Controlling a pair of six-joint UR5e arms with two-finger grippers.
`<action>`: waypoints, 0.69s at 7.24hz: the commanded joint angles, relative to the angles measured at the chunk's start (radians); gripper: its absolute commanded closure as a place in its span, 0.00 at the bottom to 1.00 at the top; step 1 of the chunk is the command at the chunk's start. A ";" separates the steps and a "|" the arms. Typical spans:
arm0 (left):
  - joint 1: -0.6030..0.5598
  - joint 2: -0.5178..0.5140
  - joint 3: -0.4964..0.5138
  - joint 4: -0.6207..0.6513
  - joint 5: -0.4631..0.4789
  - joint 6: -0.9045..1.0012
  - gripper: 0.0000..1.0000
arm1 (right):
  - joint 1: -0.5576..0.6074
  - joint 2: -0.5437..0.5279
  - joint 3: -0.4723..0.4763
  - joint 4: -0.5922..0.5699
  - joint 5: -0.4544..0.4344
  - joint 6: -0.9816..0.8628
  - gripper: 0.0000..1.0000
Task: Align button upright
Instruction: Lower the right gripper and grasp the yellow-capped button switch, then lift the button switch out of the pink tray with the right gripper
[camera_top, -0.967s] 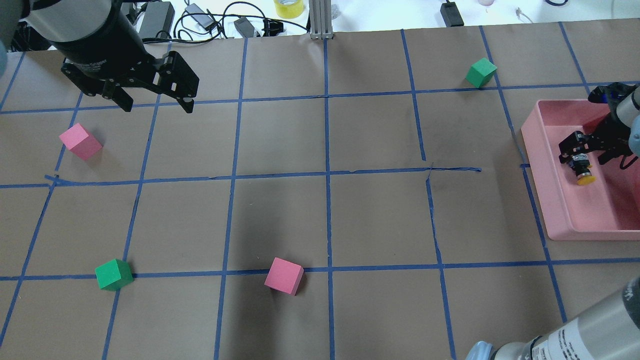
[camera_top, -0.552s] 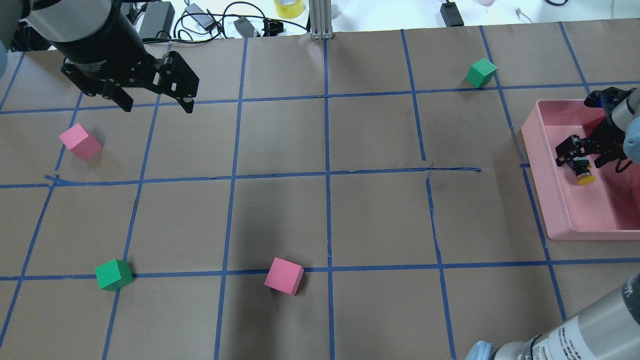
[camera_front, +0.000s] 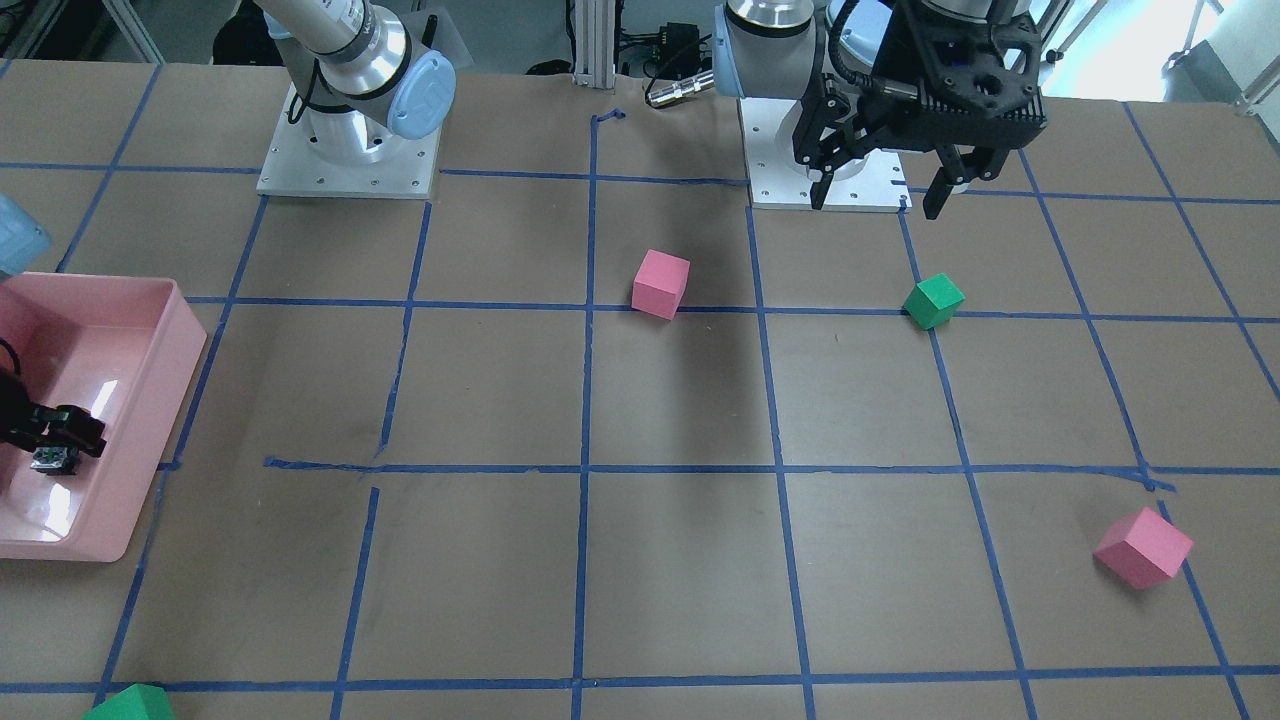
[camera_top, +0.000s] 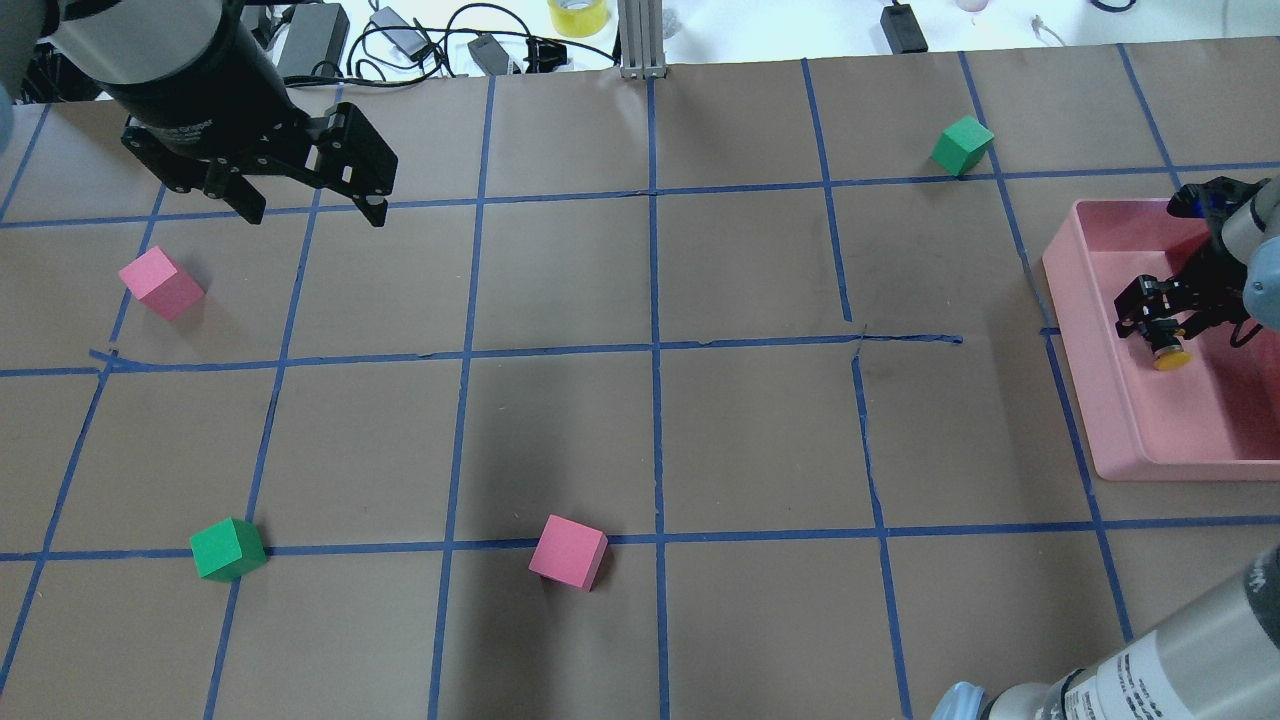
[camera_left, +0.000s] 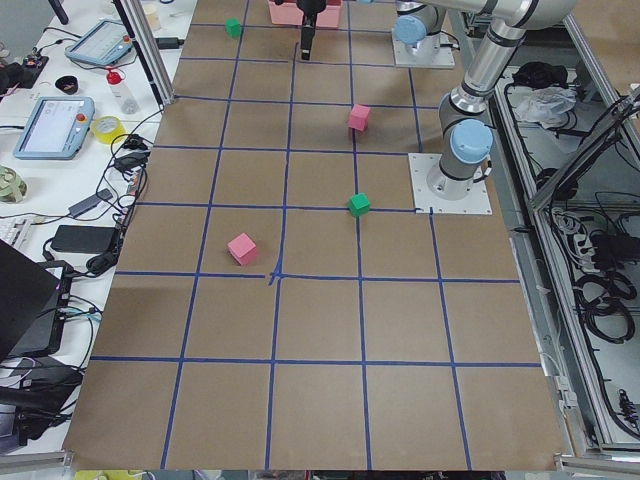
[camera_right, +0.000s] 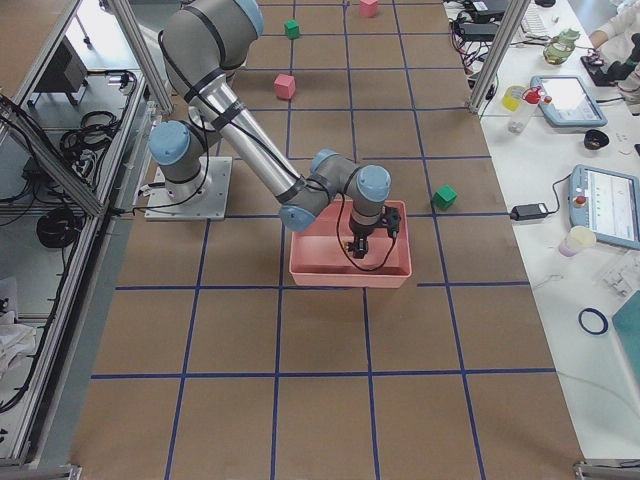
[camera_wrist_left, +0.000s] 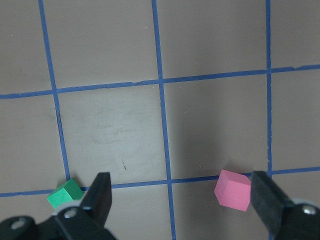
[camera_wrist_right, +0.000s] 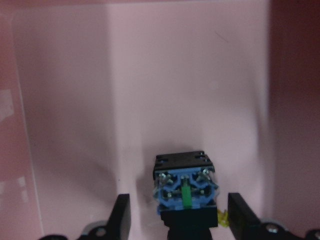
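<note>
The yellow sliver (camera_wrist_right: 223, 218) sits next to the button's block while the black neck (camera_wrist_right: 190, 233) continues. I should expect the yellow cap to be hidden beyond the neck.
The button (camera_top: 1165, 343) is inside the pink tray (camera_top: 1075, 330), with its yellow cap pointing toward the overhead view's bottom. In the right wrist view its blue-grey terminal end (camera_wrist_right: 185, 192) faces the camera and only a small yellow side tab shows, with the yellow cap out of view. My right gripper (camera_top: 1160, 318) is down in the tray, open, with one finger on each side of the button and a gap showing on both sides. It also shows in the front-facing view (camera_front: 55, 440). My left gripper (camera_top: 315, 215) is open and empty, hanging above the table's far left.
A pink cube (camera_top: 160, 282) and a green cube (camera_top: 228, 548) lie on the left. Another pink cube (camera_top: 568, 552) lies near the front middle, and a green cube (camera_top: 962, 145) at the back right. Blue tape lines grid the brown table.
My right wrist and gripper shifted slightly over the button in the tray. The button stays in nearly the same spot. The left arm has not moved.
</note>
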 joint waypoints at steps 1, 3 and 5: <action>0.000 -0.001 0.000 0.000 0.002 0.001 0.00 | 0.000 -0.025 0.000 0.005 -0.010 0.003 1.00; 0.000 0.001 0.000 0.000 0.000 0.001 0.00 | 0.000 -0.035 -0.013 0.025 -0.008 0.011 1.00; 0.001 -0.001 0.000 0.000 0.000 0.001 0.00 | 0.008 -0.089 -0.051 0.098 0.006 0.050 1.00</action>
